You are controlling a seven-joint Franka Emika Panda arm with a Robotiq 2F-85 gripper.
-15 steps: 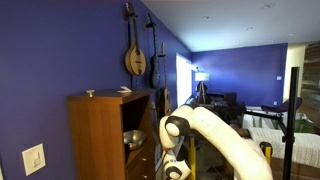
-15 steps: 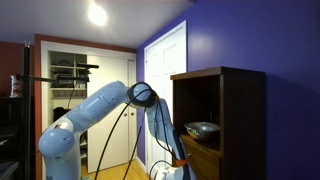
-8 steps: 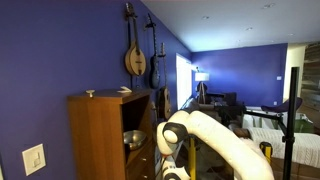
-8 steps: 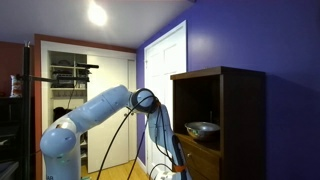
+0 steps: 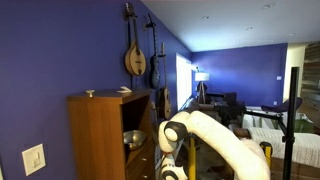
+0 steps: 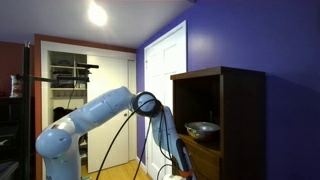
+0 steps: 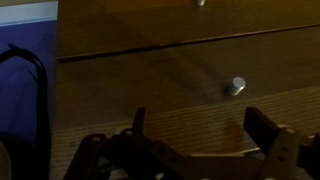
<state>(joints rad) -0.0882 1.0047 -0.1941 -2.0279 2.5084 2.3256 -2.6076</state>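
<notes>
My gripper needs to move across and center on the knob before closing, because the lower silver knob (image 7: 236, 86) is by one finger, off the middle of my open gripper.
In the wrist view my gripper (image 7: 200, 128) is open, its two dark fingers (image 7: 263, 126) spread wide with nothing between them. It faces the wooden drawer fronts of a cabinet (image 7: 160, 60). A small silver knob (image 7: 235, 87) sits just above the right-hand finger, and a second knob (image 7: 200, 3) shows at the top edge. In both exterior views the white arm (image 5: 215, 140) (image 6: 100, 110) bends down low beside the wooden cabinet (image 5: 105, 135) (image 6: 225, 110). A metal bowl (image 5: 133, 139) (image 6: 203, 128) rests on its open shelf, above the gripper. The gripper itself drops below the frame edge in both views.
A black cable (image 7: 38, 85) loops at the left of the wrist view. String instruments (image 5: 135, 55) hang on the blue wall above the cabinet. A white door (image 6: 165, 90) stands behind the arm. A black stand (image 5: 290, 130) is off to the side.
The arm has lowered: its elbow and wrist sank beside the cabinet, carrying the gripper down past the bottom edge of the exterior views. The jaws stayed open.
</notes>
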